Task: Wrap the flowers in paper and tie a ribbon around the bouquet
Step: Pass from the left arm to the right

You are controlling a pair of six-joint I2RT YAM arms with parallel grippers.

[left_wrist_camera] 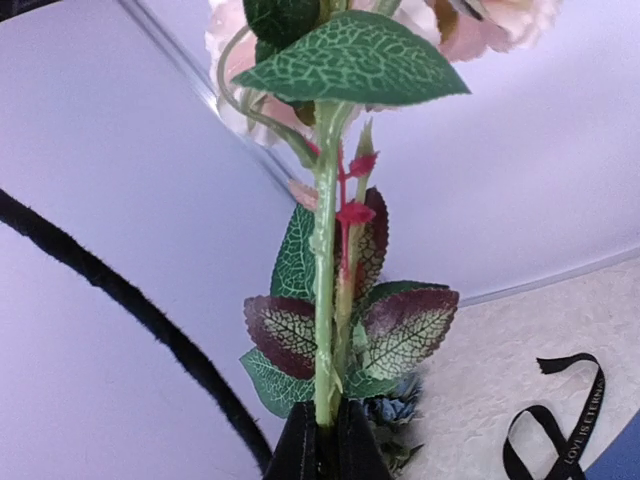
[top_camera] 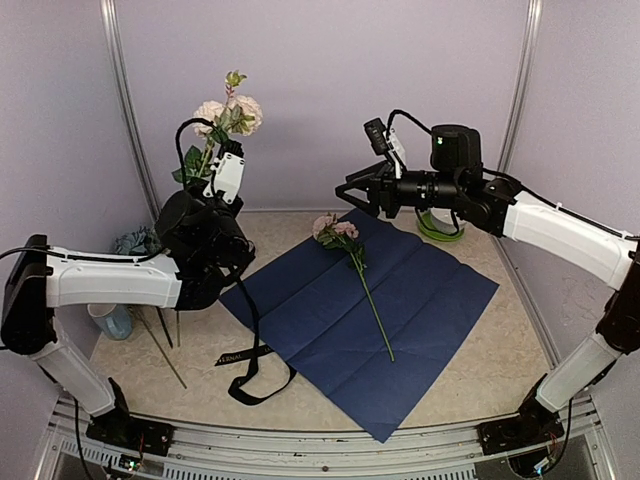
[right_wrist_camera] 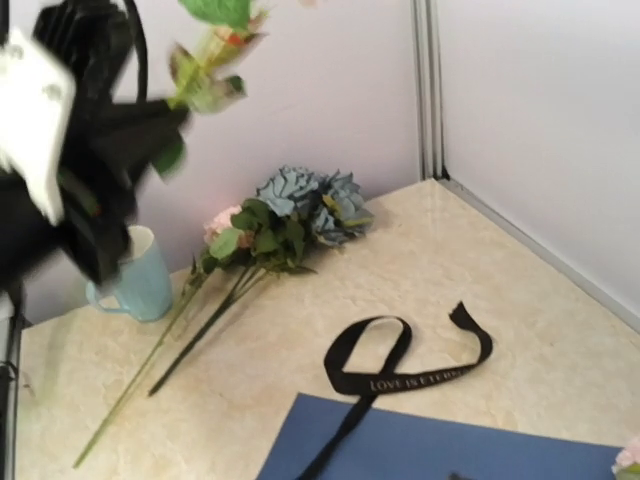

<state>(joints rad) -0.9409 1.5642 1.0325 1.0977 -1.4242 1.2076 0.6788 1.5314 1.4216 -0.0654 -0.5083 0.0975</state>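
Note:
The pale pink rose (top_camera: 232, 115) is upright in my left gripper, away from the paper, so my right gripper should grab the stem (top_camera: 207, 158) and put it down beside the pink rose.
My left gripper (left_wrist_camera: 325, 430) is shut on the green stem of a pale pink rose (top_camera: 232, 110) and holds it upright above the table's left side (top_camera: 207, 160). The paper (top_camera: 370, 310) lies flat, navy side up, with one pink rose (top_camera: 336, 229) across it. The black ribbon (top_camera: 250, 365) trails off the paper's left edge in loops (right_wrist_camera: 410, 365). More flowers (right_wrist_camera: 300, 205), blue roses among them, lie at the far left. My right gripper (top_camera: 348, 196) hovers open over the paper's far corner. No bouquet shows in any view.
A light blue cup (top_camera: 110, 320) stands at the left, next to the loose stems (right_wrist_camera: 140, 385). A green ring-shaped object (top_camera: 440, 226) sits at the back right behind my right arm. Walls close the table in at the back and sides.

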